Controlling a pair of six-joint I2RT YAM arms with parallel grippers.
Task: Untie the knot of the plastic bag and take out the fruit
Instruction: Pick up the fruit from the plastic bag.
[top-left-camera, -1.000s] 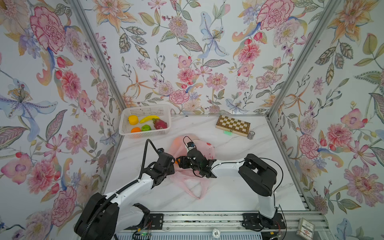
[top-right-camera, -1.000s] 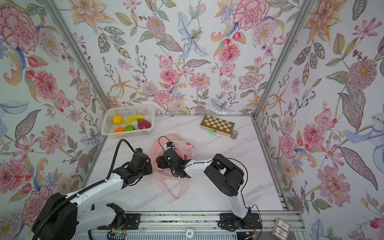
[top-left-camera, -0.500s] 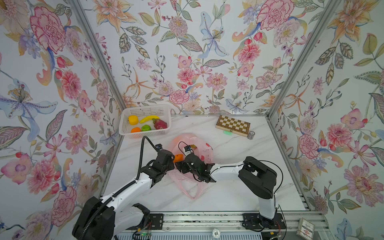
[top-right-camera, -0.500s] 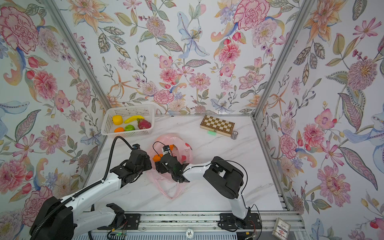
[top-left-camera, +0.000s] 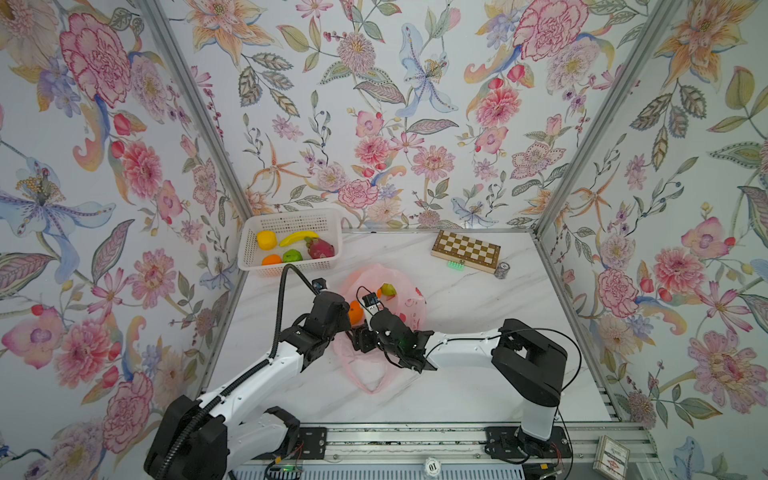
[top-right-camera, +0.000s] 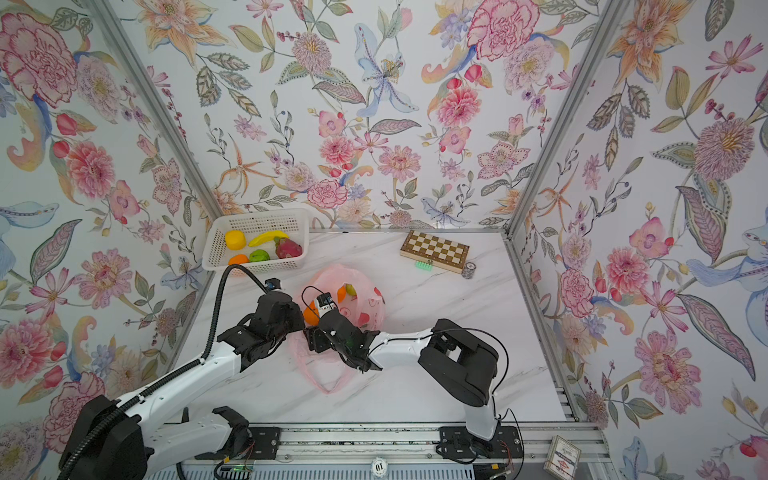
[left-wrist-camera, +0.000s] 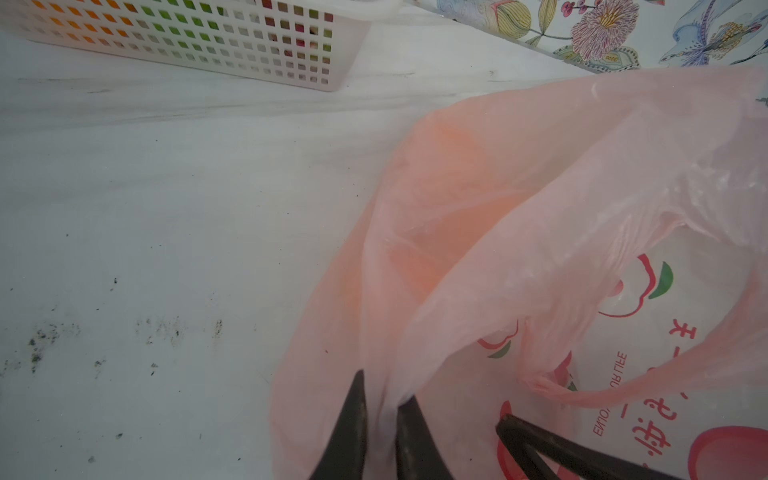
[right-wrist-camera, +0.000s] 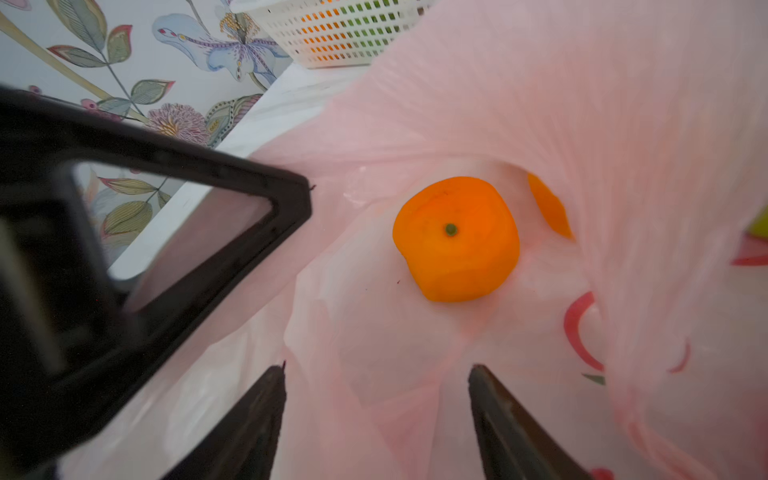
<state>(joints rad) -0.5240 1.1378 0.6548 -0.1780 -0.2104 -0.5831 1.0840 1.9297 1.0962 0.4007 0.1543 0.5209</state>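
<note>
Next, I lift the orange (top-left-camera: 355, 312) from the bag with my right gripper and hand it to my left gripper, since the white basket (top-left-camera: 289, 241) stands on that gripper's side.
The pink plastic bag (top-left-camera: 409, 309) (top-right-camera: 370, 309) lies mid-table with its mouth held open; the knot is out of view. My left gripper (left-wrist-camera: 384, 386) is shut on a fold of the bag's rim (left-wrist-camera: 498, 199). Beside it, my right gripper (right-wrist-camera: 377, 368) is open inside the mouth, nothing between its fingers. A short way ahead of them, fruit lies on the bag's floor: an orange (right-wrist-camera: 455, 241) (top-left-camera: 355, 311), with a second orange (right-wrist-camera: 548, 208) half hidden behind a fold. A green fruit (top-left-camera: 388, 289) shows deeper in. In both top views the fingertips are hidden under the wrists.
A white basket (top-left-camera: 291, 216) at the back left holds a banana and several fruits. A chessboard (top-left-camera: 465, 250), a small green piece (top-left-camera: 456, 264) and a small cylinder (top-left-camera: 503, 271) sit at the back right. The bag's loop handles (top-left-camera: 370, 384) trail toward the front.
My left gripper has moved a little to the back, drawing the bag with it, and my right one a little to the front. The left jaws have closed on the plastic, and the bag's mouth now stands more open.
</note>
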